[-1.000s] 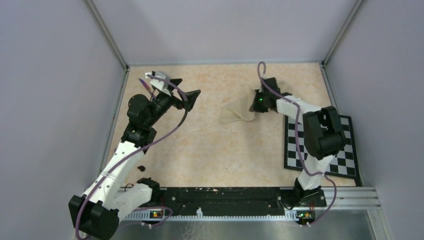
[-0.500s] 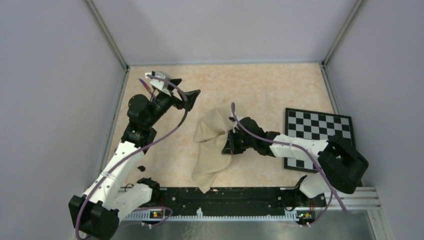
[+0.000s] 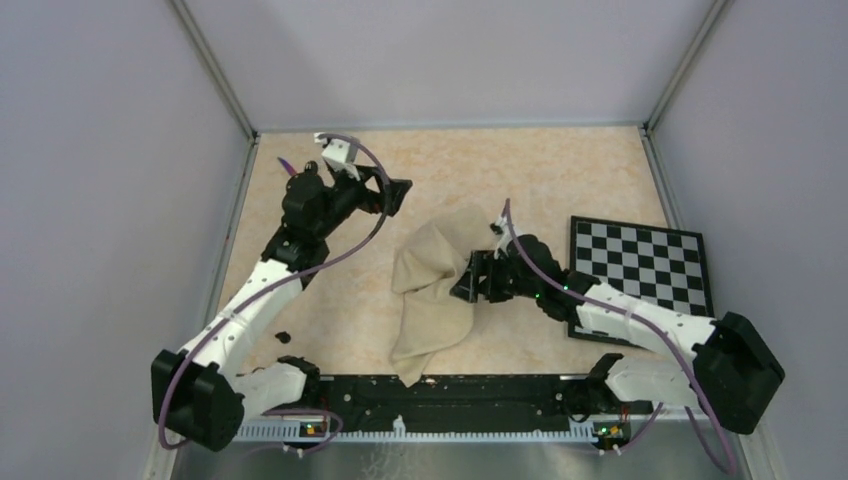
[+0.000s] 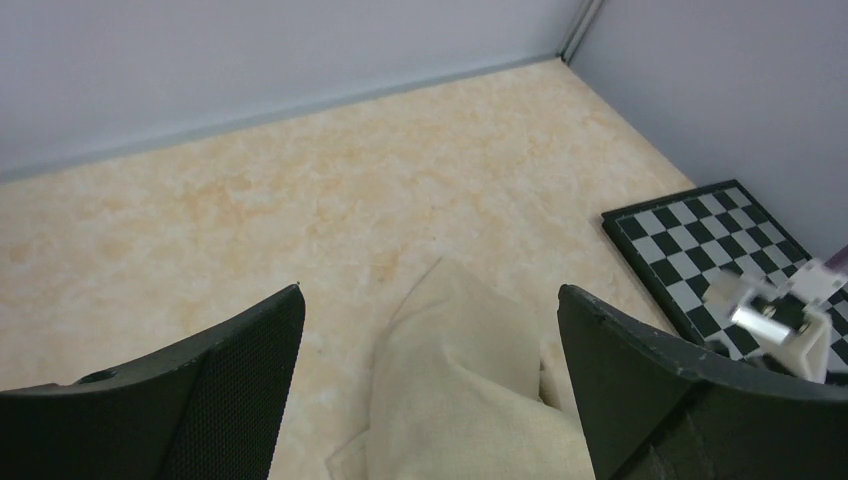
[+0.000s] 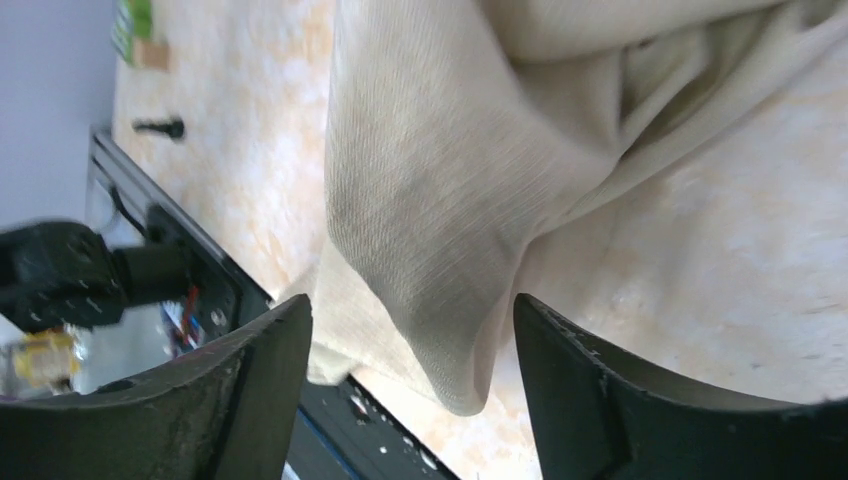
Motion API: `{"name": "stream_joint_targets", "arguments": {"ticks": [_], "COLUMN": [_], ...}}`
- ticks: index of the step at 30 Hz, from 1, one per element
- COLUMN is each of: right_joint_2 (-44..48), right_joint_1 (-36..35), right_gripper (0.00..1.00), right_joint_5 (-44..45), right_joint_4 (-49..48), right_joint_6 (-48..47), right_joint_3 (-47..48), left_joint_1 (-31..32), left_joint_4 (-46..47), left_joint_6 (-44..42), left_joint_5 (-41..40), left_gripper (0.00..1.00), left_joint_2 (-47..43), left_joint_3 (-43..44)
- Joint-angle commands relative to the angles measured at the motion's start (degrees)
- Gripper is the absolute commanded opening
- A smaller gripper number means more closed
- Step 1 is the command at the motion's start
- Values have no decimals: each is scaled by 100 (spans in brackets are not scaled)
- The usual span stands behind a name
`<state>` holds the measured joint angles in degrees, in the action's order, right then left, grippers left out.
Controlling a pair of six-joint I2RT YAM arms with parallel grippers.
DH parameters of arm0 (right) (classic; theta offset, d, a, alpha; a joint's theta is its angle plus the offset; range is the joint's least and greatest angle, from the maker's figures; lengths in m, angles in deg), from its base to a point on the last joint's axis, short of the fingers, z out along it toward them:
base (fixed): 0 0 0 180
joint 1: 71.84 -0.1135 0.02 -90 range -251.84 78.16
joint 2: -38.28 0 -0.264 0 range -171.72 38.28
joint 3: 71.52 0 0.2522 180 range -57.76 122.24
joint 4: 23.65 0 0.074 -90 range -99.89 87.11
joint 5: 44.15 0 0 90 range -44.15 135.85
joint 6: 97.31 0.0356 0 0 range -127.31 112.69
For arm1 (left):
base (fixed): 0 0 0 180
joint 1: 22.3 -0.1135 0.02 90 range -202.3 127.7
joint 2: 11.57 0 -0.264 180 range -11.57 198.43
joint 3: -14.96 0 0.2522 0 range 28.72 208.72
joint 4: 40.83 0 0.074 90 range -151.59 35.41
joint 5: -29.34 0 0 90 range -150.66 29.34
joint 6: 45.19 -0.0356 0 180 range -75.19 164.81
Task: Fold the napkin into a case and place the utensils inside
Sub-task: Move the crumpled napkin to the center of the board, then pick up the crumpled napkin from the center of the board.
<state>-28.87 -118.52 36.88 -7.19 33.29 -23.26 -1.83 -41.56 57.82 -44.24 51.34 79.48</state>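
Observation:
The beige napkin will spread into a wide sheet and sag between the robot's grippers when the robot lifts it, because loose folds overlap in the crumpled heap.
The beige napkin lies crumpled in a long heap in the middle of the table, and its near tip reaches the black rail. My right gripper stands open at its right edge. In the right wrist view a hanging fold of the napkin sits between the spread fingers, unclamped. My left gripper hovers open above the table just beyond the napkin's far end, fingers wide with nothing between them. A small black piece, seemingly one of the utensils, lies near the left arm and shows again.
A black-and-white checkerboard lies at the right, under the right arm, and shows in the left wrist view. A black rail runs along the near edge. Grey walls close in the table on three sides.
The right gripper carried the napkin from the far right-centre to the middle of the table, then opened and let it go. The left arm swung slightly right.

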Motion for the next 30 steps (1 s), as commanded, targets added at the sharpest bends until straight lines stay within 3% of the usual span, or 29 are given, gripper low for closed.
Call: {"name": "stream_joint_targets", "arguments": {"ticks": [1, 5, 9, 12, 17, 20, 24, 25, 28, 30], "right_joint_2": [513, 188, -919, -1834, -2747, -3166, -3516, -3565, -3527, -3254], "right_joint_1": [794, 1673, 2179, 2232, 2258, 2258, 2268, 2269, 2270, 2266], "right_gripper": [75, 76, 71, 63, 63, 60, 53, 48, 16, 4], "right_joint_5": [160, 264, 114, -330, -705, -855, -913, -980, -1046, -874], "right_joint_4": [-222, -518, -1127, -1475, -1982, -2169, -2263, -2305, -2091, -1619], "right_joint_6": [159, 355, 482, 462, 460, 350, 140, 88, -124, -396], "right_joint_3": [-36, 109, 467, 791, 983, 1222, 1530, 1586, 1795, 1975], "left_joint_1": [281, 273, 273, 273, 296, 299, 300, 300, 292, 282], "left_joint_4": [-857, -1815, -2750, -2828, -2807, -2858, -2875, -2860, -2808, -2751], "left_joint_6": [437, 732, 694, 683, 811, 843, 843, 843, 765, 636], "left_joint_5": [-654, -198, 206, 623, 1204, 1288, 1230, 1229, 1133, 1022], "left_gripper": [100, 100, 100, 100, 100, 91, 64, 57, 30, 14], "left_joint_2": [671, 1719, 2893, 3277, 3731, 3978, 4159, 4160, 4015, 3780], "left_joint_3": [664, 1226, 1830, 1880, 1884, 1969, 2010, 2004, 2021, 2013]}}
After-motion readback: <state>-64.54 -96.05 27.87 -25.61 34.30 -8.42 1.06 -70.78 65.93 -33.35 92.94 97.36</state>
